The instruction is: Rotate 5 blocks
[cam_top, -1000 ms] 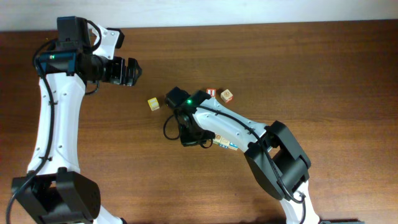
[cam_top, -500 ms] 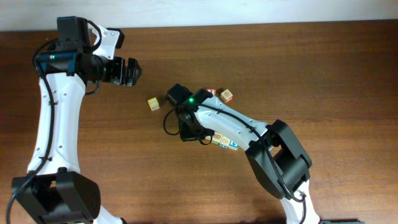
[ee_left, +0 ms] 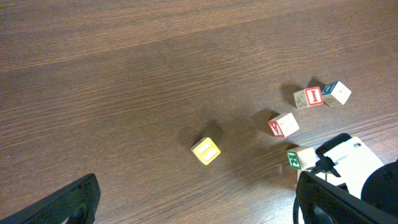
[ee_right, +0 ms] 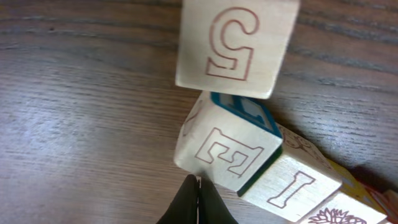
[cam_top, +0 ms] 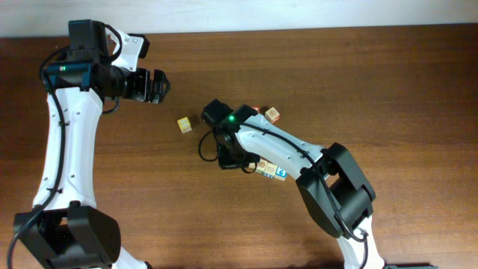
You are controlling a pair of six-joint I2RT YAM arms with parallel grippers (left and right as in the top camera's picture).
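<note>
The row is slanted and my right gripper is at the "E" block (ee_right: 229, 152), so I should lift clear and push from the blue-faced block (cam_top: 281, 172) at the other end of the row.
In the right wrist view my right gripper (ee_right: 198, 198) is shut, empty, and its tips touch the lower corner of a cream block (ee_right: 227, 153) engraved "E" with a blue face. A pale block (ee_right: 236, 43) sits just beyond it. A cream "I" cube (ee_right: 292, 186) presses against its right side. Overhead, this cluster (cam_top: 265, 168) ends in a blue-faced block (cam_top: 281, 173) beside the right gripper (cam_top: 243, 164). My left gripper (ee_left: 196, 182) is open and empty, high at the far left (cam_top: 157, 86). Its view shows a reddish block (ee_left: 283, 124), a green block (ee_left: 300, 158) and a blue block (ee_left: 336, 92).
A yellow-bordered cube (ee_left: 206, 150) lies alone left of the right arm (cam_top: 184, 125). A red-bordered "I" cube (ee_left: 308, 97) sits beside the blue block. The right arm's white links (cam_top: 291, 153) hang over the blocks in the middle of the brown wooden table (cam_top: 388, 82).
The right wrist has shifted slightly to the right, and the blocks at its shut tips have been nudged a little rightward. The left arm has not moved.
</note>
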